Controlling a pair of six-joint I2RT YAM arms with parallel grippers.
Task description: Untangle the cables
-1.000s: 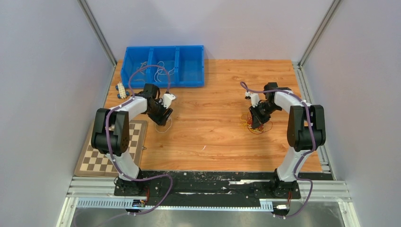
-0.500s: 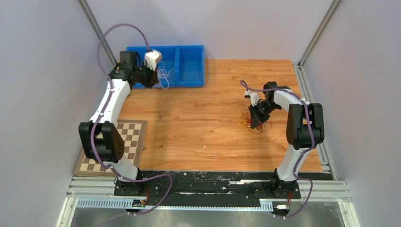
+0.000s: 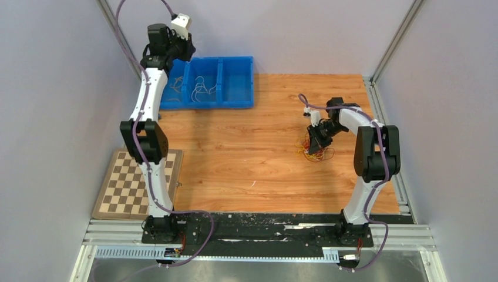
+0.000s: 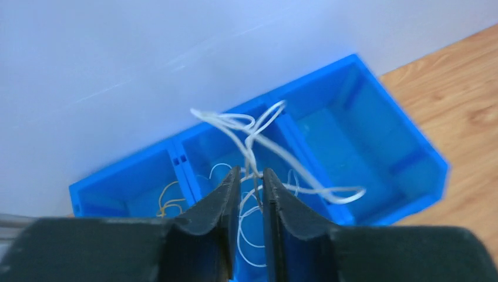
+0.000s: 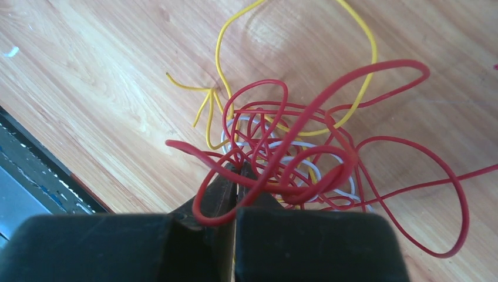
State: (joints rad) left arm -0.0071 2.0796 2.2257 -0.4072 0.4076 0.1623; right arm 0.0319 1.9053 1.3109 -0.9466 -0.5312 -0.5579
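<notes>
The tangle is in my right gripper, held amid its red loops (image 5: 349,158). Next, my right gripper lays the tangle down in the middle of the table, then pulls a loose piece of red cable (image 5: 470,175).
My left gripper (image 3: 188,51) is raised high over the blue bin (image 3: 205,104). In the left wrist view its jaws (image 4: 251,173) stand a narrow gap apart. A curly white cable (image 4: 258,126) bunches between the tips and hangs in the air above the bin (image 4: 411,161). My right gripper (image 3: 315,141) is low on the table, shut on a red cable (image 5: 329,100). That cable is part of a tangle (image 3: 317,151) with a yellow cable (image 5: 218,59) and a white one (image 5: 293,144). The right fingertips (image 5: 236,170) sit under red loops.
The bin has three compartments. White cables (image 3: 202,88) lie in the middle one and tan ones (image 4: 167,197) in the left. A chessboard (image 3: 138,183) lies at the near left. Grey walls and metal posts close in the sides and back.
My left arm lifted the white cable off the table, swung it over the bin and kept rising. My right gripper shifted slightly with the tangle.
</notes>
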